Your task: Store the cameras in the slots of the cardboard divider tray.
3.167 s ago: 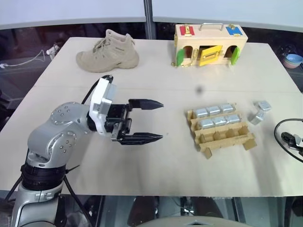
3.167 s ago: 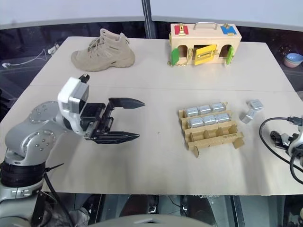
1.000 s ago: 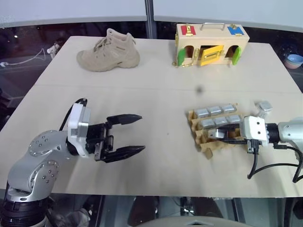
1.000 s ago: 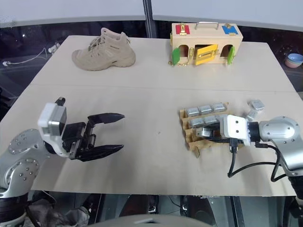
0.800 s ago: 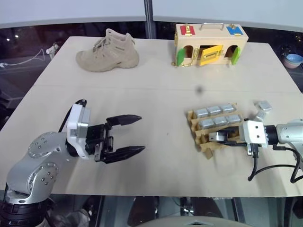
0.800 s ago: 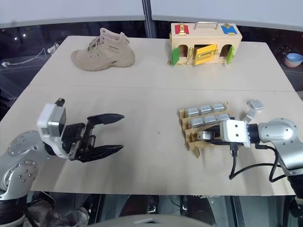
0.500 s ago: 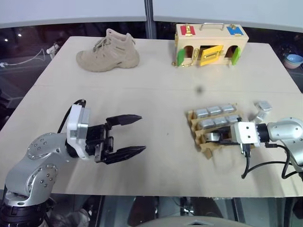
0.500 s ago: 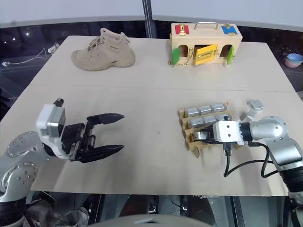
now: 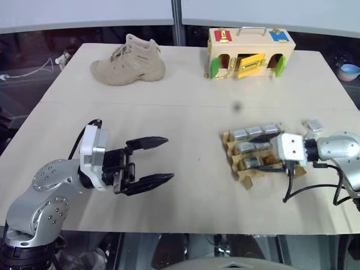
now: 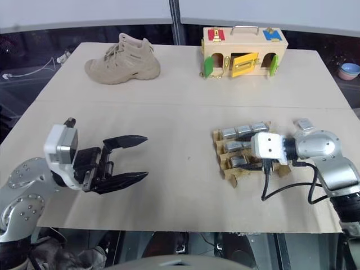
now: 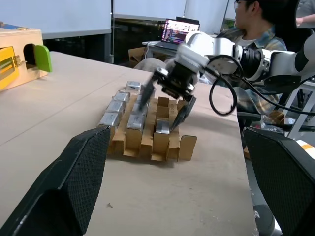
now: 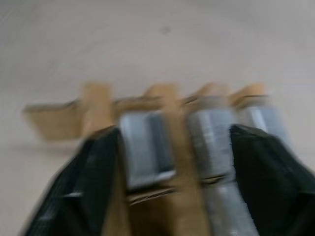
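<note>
The empty pocket (image 12: 153,214) beside the seated camera has a piece of cardboard on either side. The plastic-wrapped camera should therefore drop in and stay upright when I lower it.
The cardboard divider tray (image 9: 270,169) lies on the table's right side with several silver-grey cameras (image 9: 254,131) in its slots. My right gripper (image 9: 256,153) hovers low over the tray's front rows, open. One camera (image 11: 162,126) sits in a front-row slot between the spread fingers (image 12: 93,187), which are clear of it. Another camera (image 9: 313,125) lies loose on the table behind my right wrist. My left gripper (image 9: 160,160) hangs open with nothing in it over the table's left half, far from the tray and pointing toward it.
A tan boot (image 9: 129,61) and a wooden box with coloured doors (image 9: 249,46) stand at the table's far side. A bowl (image 9: 349,72) sits beyond the right edge. A person (image 11: 256,19) and a laptop (image 11: 177,30) are past the table.
My right gripper, shut on a camera over the tray's front row, has opened and lifted slightly, leaving the camera in the slot. My left arm has stayed still.
</note>
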You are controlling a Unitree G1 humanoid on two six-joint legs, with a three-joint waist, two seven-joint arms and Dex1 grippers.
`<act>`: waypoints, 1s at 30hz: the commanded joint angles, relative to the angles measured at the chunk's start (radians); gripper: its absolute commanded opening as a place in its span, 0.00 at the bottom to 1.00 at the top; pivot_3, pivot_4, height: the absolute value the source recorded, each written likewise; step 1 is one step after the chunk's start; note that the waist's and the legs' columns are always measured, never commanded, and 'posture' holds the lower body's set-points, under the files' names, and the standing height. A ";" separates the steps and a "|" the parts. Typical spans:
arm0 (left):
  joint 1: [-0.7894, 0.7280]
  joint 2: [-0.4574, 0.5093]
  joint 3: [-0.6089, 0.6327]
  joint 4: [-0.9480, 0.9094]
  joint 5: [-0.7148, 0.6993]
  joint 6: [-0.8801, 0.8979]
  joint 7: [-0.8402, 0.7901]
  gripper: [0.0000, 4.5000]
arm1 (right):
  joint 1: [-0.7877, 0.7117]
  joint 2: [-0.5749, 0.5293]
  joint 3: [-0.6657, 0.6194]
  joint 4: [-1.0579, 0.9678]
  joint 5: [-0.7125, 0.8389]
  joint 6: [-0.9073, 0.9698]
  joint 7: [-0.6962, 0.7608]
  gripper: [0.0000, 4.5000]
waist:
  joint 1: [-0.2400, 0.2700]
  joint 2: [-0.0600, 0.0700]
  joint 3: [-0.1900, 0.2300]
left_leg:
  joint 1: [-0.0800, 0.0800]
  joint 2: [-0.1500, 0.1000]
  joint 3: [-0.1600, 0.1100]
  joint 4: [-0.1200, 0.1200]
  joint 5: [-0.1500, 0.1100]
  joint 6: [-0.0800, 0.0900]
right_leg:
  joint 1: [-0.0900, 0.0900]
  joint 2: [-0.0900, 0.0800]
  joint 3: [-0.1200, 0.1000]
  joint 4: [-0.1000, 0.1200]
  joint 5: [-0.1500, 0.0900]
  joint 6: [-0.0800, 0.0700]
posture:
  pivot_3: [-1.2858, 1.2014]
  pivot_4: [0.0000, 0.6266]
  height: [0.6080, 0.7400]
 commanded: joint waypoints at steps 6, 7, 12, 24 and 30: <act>-0.024 -0.024 -0.009 -0.023 0.015 -0.024 0.037 1.00 | 0.020 0.013 -0.377 -0.364 0.153 0.903 -0.588 0.77 | 0.001 -0.001 -0.001 | -0.001 -0.001 -0.001 0.000 0.000 0.000 | 0.000 -0.001 -0.001 -0.001 0.000 0.000 | 0.52 0.24 1.00; -0.028 -0.025 -0.015 -0.023 0.017 -0.020 0.039 1.00 | -0.003 0.048 -0.383 -0.373 0.139 1.031 -0.661 0.77 | 0.000 -0.001 -0.001 | -0.001 -0.001 -0.001 0.000 0.000 0.000 | 0.000 -0.001 -0.001 0.000 0.000 0.000 | 0.52 0.24 1.00; -0.073 -0.047 -0.032 -0.003 0.019 -0.028 0.054 1.00 | -0.131 0.280 -0.421 -0.355 0.007 1.434 -0.942 0.77 | -0.005 -0.001 -0.001 | -0.001 0.000 -0.001 0.000 0.000 0.000 | -0.001 0.000 0.000 0.001 0.000 0.000 | 0.52 0.24 1.00; -0.053 -0.006 0.005 0.029 0.009 -0.037 -0.062 1.00 | -0.238 0.433 -0.459 -0.213 -0.145 1.512 -1.131 0.77 | -0.006 0.001 -0.001 | -0.004 -0.001 0.000 -0.001 0.000 0.000 | -0.005 0.000 0.000 0.000 0.000 0.000 | 0.52 0.24 1.00; -0.057 0.002 0.039 0.055 0.002 -0.029 -0.065 1.00 | -0.270 0.444 -0.460 -0.142 -0.164 1.512 -1.130 0.77 | -0.015 0.001 -0.001 | -0.004 -0.001 0.000 -0.001 0.000 0.000 | -0.005 0.001 0.000 0.000 0.000 0.000 | 0.52 0.24 1.00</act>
